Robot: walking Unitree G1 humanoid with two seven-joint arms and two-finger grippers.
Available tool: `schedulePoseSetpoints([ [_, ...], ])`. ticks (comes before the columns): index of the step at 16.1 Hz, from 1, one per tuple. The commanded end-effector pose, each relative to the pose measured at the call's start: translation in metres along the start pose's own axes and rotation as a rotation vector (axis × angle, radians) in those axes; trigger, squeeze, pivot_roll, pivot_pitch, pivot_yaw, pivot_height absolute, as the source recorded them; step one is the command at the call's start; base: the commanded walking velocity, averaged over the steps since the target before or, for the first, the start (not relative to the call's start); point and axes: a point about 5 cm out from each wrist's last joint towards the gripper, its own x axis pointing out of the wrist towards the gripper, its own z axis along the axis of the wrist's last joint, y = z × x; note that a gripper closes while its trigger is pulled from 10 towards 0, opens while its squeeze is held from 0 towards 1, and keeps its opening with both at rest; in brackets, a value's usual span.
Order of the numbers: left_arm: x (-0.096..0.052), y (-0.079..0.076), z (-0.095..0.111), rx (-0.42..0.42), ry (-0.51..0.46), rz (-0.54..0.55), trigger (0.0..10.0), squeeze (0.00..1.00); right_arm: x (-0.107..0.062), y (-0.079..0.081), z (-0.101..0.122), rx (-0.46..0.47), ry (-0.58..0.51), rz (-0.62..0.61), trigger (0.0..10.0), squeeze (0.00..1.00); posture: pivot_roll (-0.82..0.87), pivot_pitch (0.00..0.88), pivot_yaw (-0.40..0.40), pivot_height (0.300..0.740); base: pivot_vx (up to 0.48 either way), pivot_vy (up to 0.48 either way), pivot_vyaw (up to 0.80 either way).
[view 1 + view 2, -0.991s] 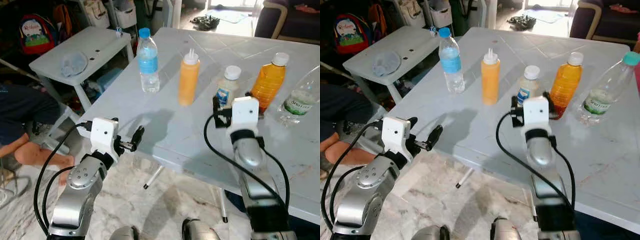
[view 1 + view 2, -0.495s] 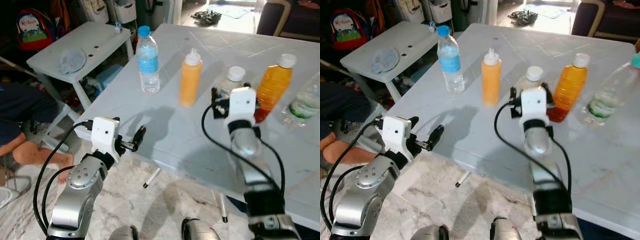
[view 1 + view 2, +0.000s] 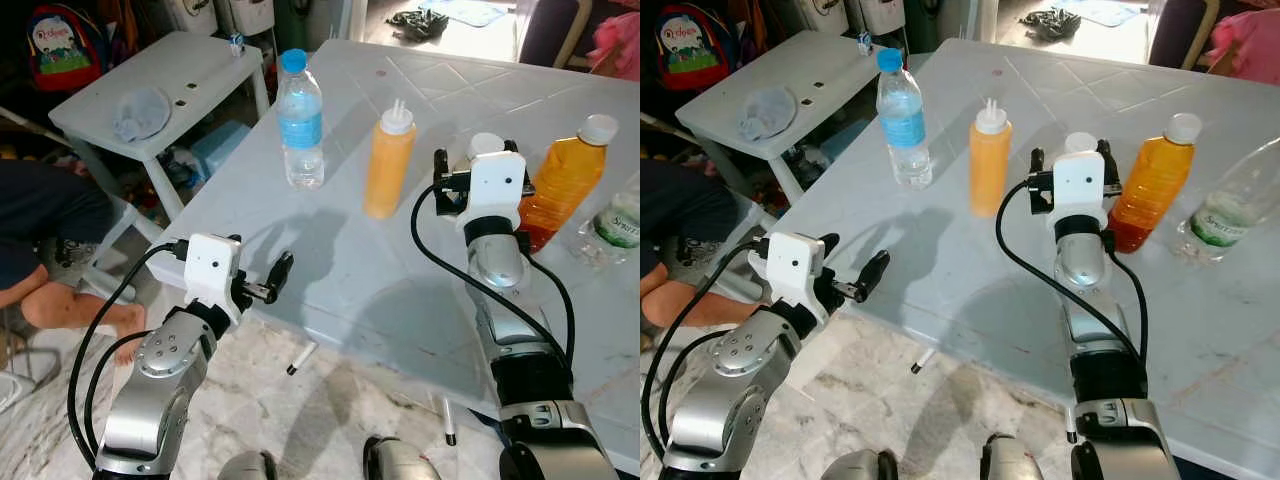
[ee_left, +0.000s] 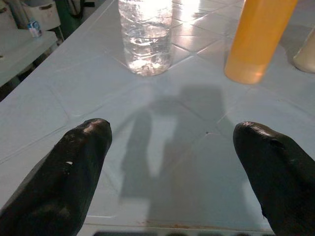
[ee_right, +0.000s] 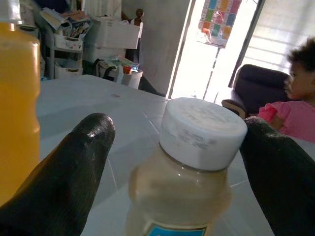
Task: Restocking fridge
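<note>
I expect the white-capped bottle [image 5: 179,191] to rise whole when I lift it by the cap, since the white cap [image 5: 202,135] sits level and close down on the bottle's neck.
A row of bottles stands on the white table [image 3: 350,260]: a water bottle with a blue cap [image 3: 299,120], an orange squeeze bottle [image 3: 388,160], a small white-capped bottle [image 5: 192,162], an orange juice bottle [image 3: 562,180] and a clear green-labelled bottle [image 3: 612,215]. My right gripper [image 3: 1072,152] is open, one finger on each side of the white-capped bottle at cap height, not closed on it. My left gripper [image 4: 172,167] hangs open at the table's near edge, facing the water bottle [image 4: 146,37] and holding nothing.
A low white side table [image 3: 190,70] with a grey cloth [image 3: 140,102] stands to the left. A person [image 3: 50,240] sits on the floor beside it. Another person in pink [image 5: 295,110] is beyond the table's far right. Two table legs stand on the floor.
My right gripper has moved forward over the table until its fingers flank the white-capped bottle. The head camera has shifted a little. The left arm has held still.
</note>
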Motion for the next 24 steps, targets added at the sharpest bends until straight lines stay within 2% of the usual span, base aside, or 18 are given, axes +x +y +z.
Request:
schedulePoseSetpoints([
  [1,-0.001,0.0,0.003,0.021,-0.002,-0.007,10.0,0.0,0.003,0.001,0.003,0.009,-0.015,-0.008,10.0,0.0,0.02,0.129,0.075,0.74,0.0,0.0,0.0],
  [8,0.0,-0.001,0.004,0.03,0.002,-0.022,10.0,0.0,0.02,-0.011,0.005,0.016,-0.013,-0.055,9.9,0.0,0.03,0.134,0.083,0.74,0.0,0.0,0.0],
  [9,0.0,-0.002,0.004,0.032,0.002,-0.025,10.0,0.0,0.022,-0.011,0.006,0.021,-0.016,-0.059,3.5,0.0,0.03,0.135,0.084,0.74,0.0,0.0,0.0],
  [10,0.0,-0.002,0.004,0.035,0.003,-0.028,10.0,0.0,0.025,-0.011,0.007,0.027,-0.019,-0.063,0.0,0.0,0.03,0.136,0.084,0.74,0.0,0.0,0.0],
  [11,0.0,-0.002,0.004,0.036,0.004,-0.029,10.0,0.0,0.025,-0.01,0.007,0.031,-0.019,-0.065,0.8,0.0,0.03,0.136,0.084,0.74,0.0,0.0,0.0],
  [12,-0.001,-0.002,0.004,0.038,0.006,-0.03,10.0,0.0,0.026,-0.008,0.007,0.033,-0.022,-0.063,0.0,0.0,0.04,0.137,0.085,0.74,0.0,0.0,0.0],
  [21,0.003,-0.003,0.005,0.047,0.011,-0.037,10.0,0.0,0.022,-0.003,0.004,0.07,-0.012,-0.064,0.0,0.0,0.04,0.135,0.083,0.74,0.0,0.0,0.0],
  [23,0.007,-0.001,0.011,0.069,0.0,-0.032,10.0,0.0,0.022,0.0,0.007,0.081,-0.014,-0.065,0.0,0.0,0.05,0.132,0.076,0.74,0.0,0.0,0.0],
  [24,0.01,0.005,0.013,0.086,0.009,0.006,10.0,0.0,0.02,0.004,0.009,0.096,-0.009,-0.06,0.0,0.0,0.05,0.131,0.072,0.74,0.0,0.0,0.0],
])
